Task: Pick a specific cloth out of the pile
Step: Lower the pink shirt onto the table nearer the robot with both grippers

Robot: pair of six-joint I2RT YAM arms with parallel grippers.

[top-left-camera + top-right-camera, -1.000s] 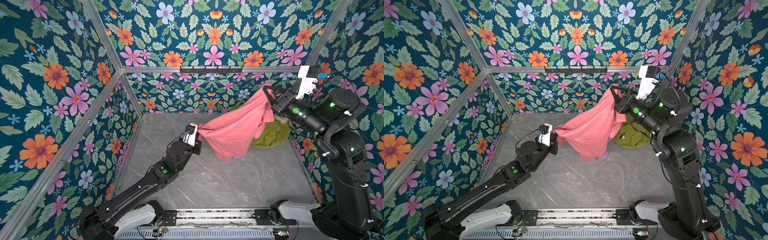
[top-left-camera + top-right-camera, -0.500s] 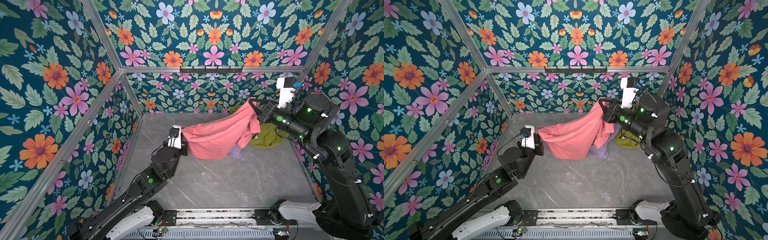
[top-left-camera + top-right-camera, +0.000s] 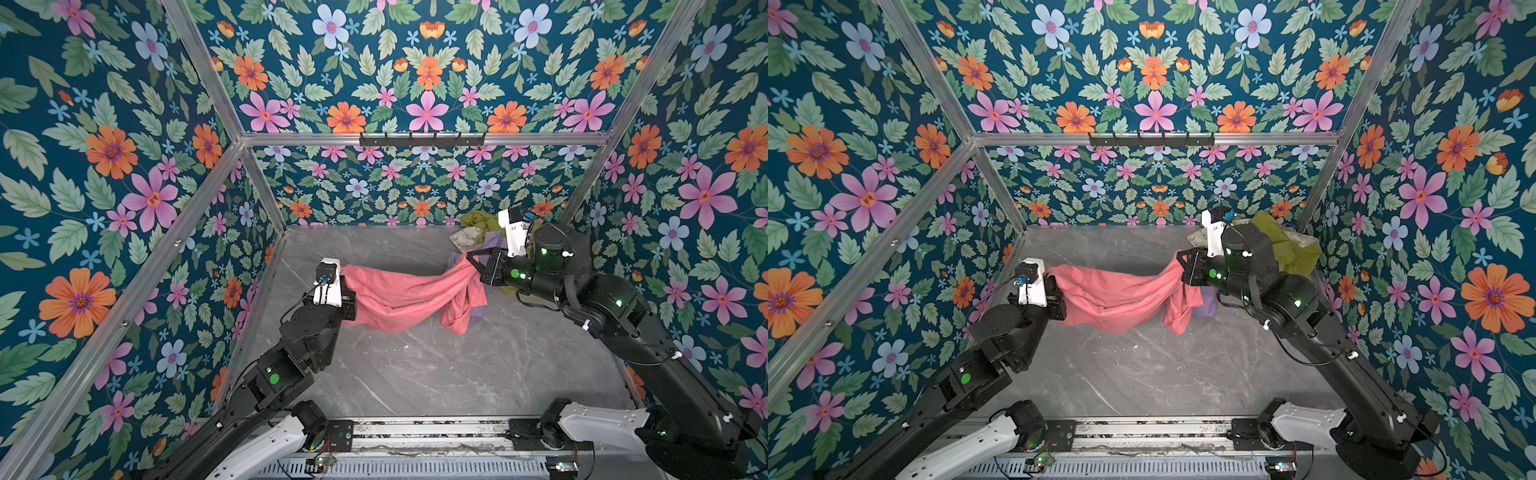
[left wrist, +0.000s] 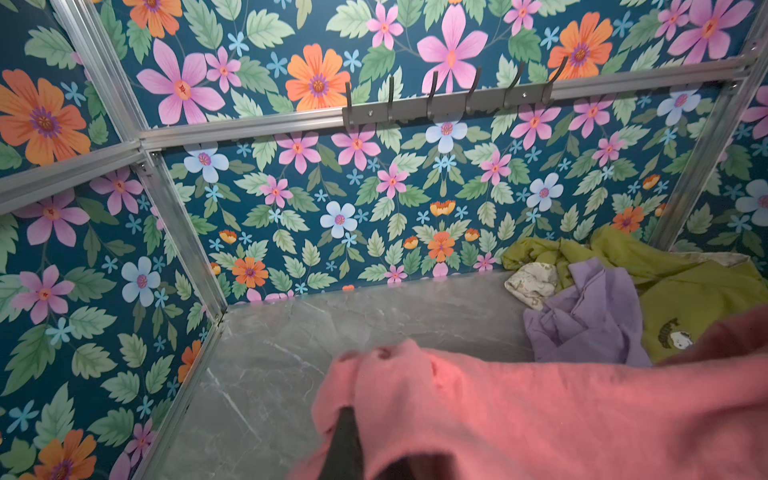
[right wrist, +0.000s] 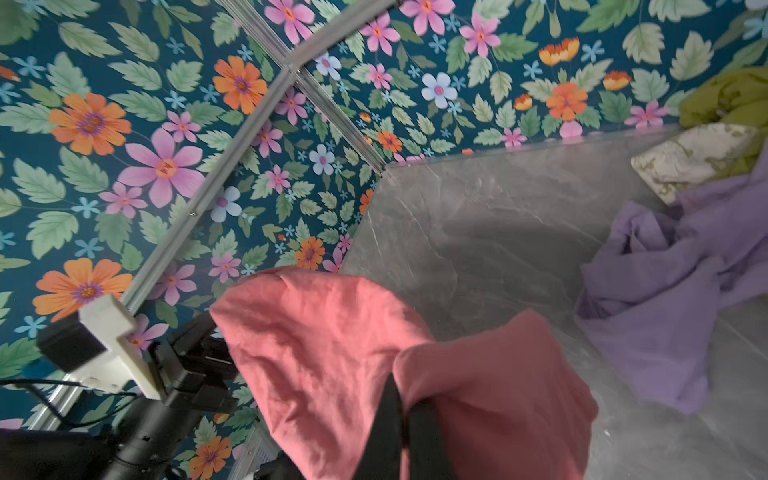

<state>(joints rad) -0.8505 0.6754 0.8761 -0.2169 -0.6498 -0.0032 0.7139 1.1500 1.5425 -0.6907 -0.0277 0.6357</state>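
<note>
My left gripper should keep lowering the salmon-pink garment (image 3: 400,297), which hangs by both ends, onto the table's front part (image 3: 416,364), which is clear, until the garment rests there.
The cloth (image 3: 407,297) (image 3: 1113,299) is a large wrinkled salmon-pink garment, stretched and sagging between both grippers just over the grey table. My left gripper (image 3: 350,289) (image 3: 1059,291) is shut on its left end; in the left wrist view the cloth (image 4: 540,415) drapes over one dark finger (image 4: 345,440). My right gripper (image 3: 473,264) (image 3: 1182,262) (image 5: 409,411) is shut on the right end, where a fold hangs down. The pile (image 3: 478,235) lies in the back right corner: lilac cloth (image 4: 590,316) (image 5: 665,291), olive garment (image 4: 685,299) (image 3: 1283,245) and cream patterned cloth (image 4: 532,282) (image 5: 698,158).
Floral walls with aluminium framing enclose the grey marble table (image 3: 415,374) on three sides. A rail of hooks (image 3: 422,139) runs along the back wall. The left wrist camera housing (image 5: 104,357) shows in the right wrist view.
My right gripper has come down, my left has risen slightly, and both have moved left. The pink cloth, first held high by the right gripper, now hangs low and spread wide between them, off the pile.
</note>
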